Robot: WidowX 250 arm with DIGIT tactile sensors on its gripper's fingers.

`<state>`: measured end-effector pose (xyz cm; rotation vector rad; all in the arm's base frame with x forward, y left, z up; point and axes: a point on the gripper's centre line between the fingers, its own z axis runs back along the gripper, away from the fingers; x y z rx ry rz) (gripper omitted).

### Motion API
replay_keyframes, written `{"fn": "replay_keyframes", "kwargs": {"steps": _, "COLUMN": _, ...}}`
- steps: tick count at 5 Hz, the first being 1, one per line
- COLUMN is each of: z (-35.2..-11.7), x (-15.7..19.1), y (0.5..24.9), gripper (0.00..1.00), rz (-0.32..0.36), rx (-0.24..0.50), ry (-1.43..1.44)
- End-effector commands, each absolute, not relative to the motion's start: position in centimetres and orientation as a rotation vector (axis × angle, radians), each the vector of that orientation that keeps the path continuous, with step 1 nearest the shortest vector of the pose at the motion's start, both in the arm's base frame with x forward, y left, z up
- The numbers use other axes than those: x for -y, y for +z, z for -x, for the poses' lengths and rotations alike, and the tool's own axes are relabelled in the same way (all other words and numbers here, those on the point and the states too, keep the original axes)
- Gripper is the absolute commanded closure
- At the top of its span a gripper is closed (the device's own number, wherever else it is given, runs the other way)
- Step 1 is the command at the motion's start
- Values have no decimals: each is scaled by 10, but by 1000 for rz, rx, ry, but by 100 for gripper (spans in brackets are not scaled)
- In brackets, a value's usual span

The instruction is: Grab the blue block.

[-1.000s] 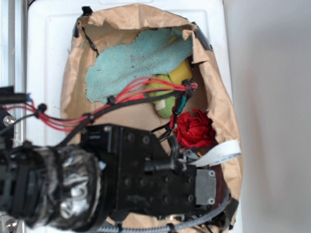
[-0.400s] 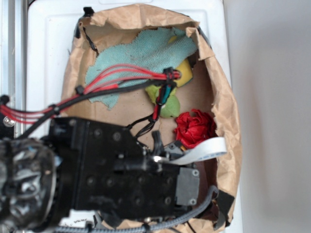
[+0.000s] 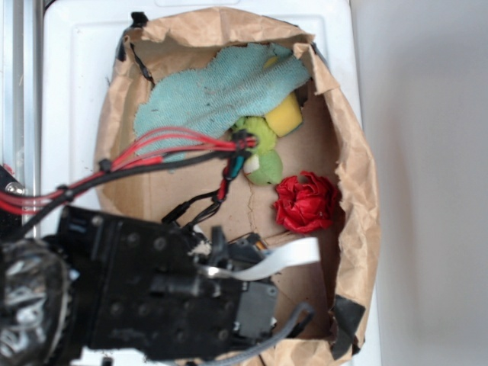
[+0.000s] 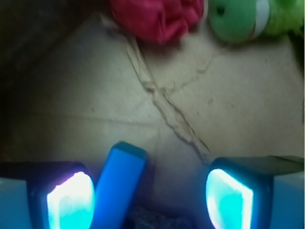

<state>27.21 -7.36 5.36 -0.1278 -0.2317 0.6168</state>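
The blue block (image 4: pixel 119 177) lies lengthwise between my open fingers, clear of the red flower, so my gripper should keep going and close on the block's long sides (image 4: pixel 132 191).
In the wrist view the blue block (image 4: pixel 119 183), a smooth bright blue bar, lies on the brown paper floor between my fingers, close beside the left fingertip (image 4: pixel 71 202) and tilted. My gripper (image 4: pixel 150 202) is open, with a wide gap between the block and the right fingertip (image 4: pixel 228 200). In the exterior view the arm's black body (image 3: pixel 160 293) covers the lower left of the bag, so the block is hidden there.
A red fabric flower (image 3: pixel 305 202) (image 4: pixel 157 19) and a green plush toy (image 3: pixel 259 156) (image 4: pixel 243 19) lie ahead of the gripper. A yellow sponge (image 3: pixel 284 114) and a teal rag (image 3: pixel 217 88) are farther back. The brown paper bag wall (image 3: pixel 354 175) rings everything.
The arm has moved toward the lower left of the bag, uncovering the bag's floor at the lower right.
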Motion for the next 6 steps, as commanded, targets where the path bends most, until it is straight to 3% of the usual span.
{"fn": "replay_keyframes", "kwargs": {"steps": 1, "z": -228, "x": 102, "y": 26, "gripper": 0, "rz": 164, "rx": 250, "ry": 620}}
{"fn": "replay_keyframes", "kwargs": {"steps": 2, "z": -221, "x": 102, "y": 24, "gripper": 1, "rz": 137, "rx": 231, "ry": 635}}
{"fn": "replay_keyframes", "kwargs": {"steps": 3, "z": -221, "x": 100, "y": 32, "gripper": 100, "rz": 132, "rx": 275, "ry": 636}}
{"fn": "replay_keyframes", "kwargs": {"steps": 5, "z": -216, "x": 94, "y": 45, "gripper": 100, "rz": 148, "rx": 290, "ry": 669}}
{"fn": "replay_keyframes", "kwargs": {"steps": 6, "z": -225, "x": 102, "y": 39, "gripper": 100, "rz": 160, "rx": 311, "ry": 697}}
